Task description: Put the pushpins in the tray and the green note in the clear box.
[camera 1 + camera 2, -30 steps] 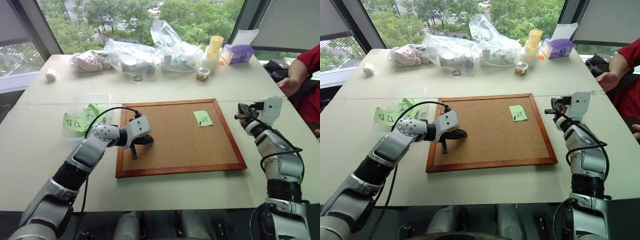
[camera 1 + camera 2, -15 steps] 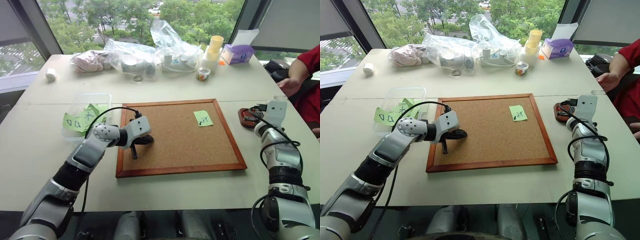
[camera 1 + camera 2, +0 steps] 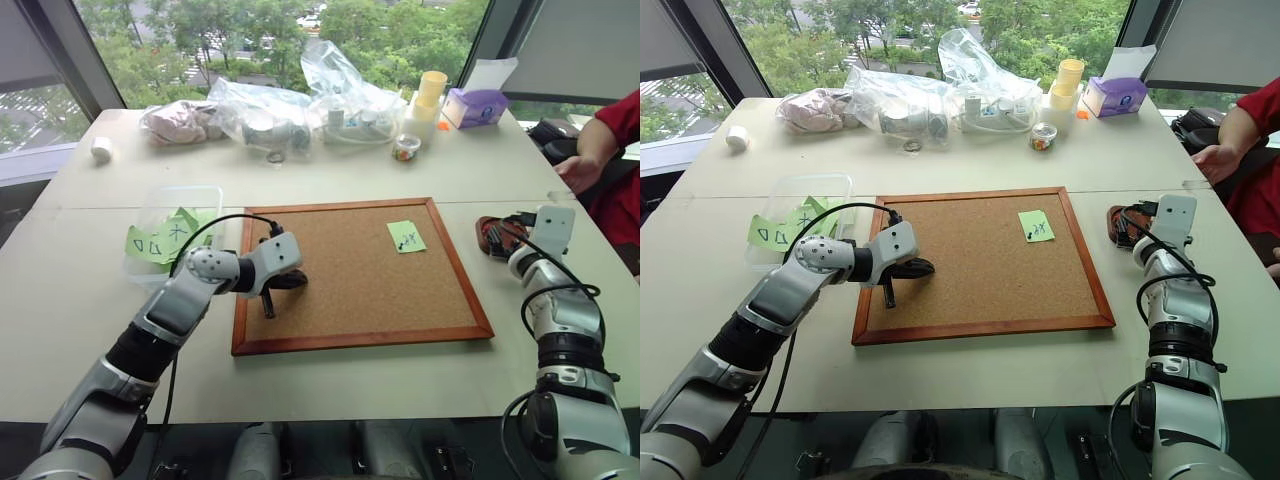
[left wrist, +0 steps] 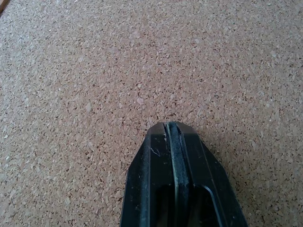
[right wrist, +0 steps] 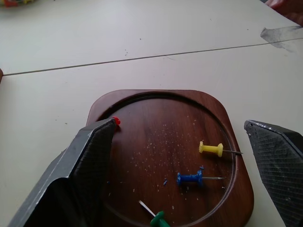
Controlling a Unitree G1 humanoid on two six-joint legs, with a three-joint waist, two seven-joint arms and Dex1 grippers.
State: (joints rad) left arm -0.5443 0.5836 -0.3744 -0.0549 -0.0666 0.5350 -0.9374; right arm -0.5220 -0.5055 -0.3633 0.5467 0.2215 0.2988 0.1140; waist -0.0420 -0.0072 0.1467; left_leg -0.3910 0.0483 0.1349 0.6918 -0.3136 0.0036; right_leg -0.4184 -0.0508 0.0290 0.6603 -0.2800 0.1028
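My gripper will pull the blue pushpin from the corkboard, and the green note (image 3: 406,236) should come up with it, because the note is a small slip flat on the cork (image 3: 412,250).
The reddish-brown tray (image 5: 156,146) lies on the table to the right of the corkboard. Four pushpins lie in it: yellow (image 5: 211,149), blue (image 5: 190,178), green (image 5: 158,220) and red (image 5: 116,121). My right gripper (image 5: 180,124) hovers low over the tray (image 3: 484,228), open, with nothing between its fingers. The green note (image 3: 405,236) sits on the corkboard's far right part. At the left stands the clear box (image 3: 183,196), holding green slips with big symbols. My left gripper (image 3: 290,282) is shut and empty, its fingertips (image 4: 171,126) on the cork near the board's left edge.
The wooden-framed corkboard (image 3: 350,290) takes up the table's middle. Clear plastic bags (image 3: 300,110), stacked cups (image 3: 428,100), a small jar (image 3: 406,148) and a purple tissue box (image 3: 475,105) line the far edge. A person's hand (image 3: 580,172) rests at the far right.
My right gripper has come down and to the right over the tray, and its jaws have opened wide. The left arm has not moved.
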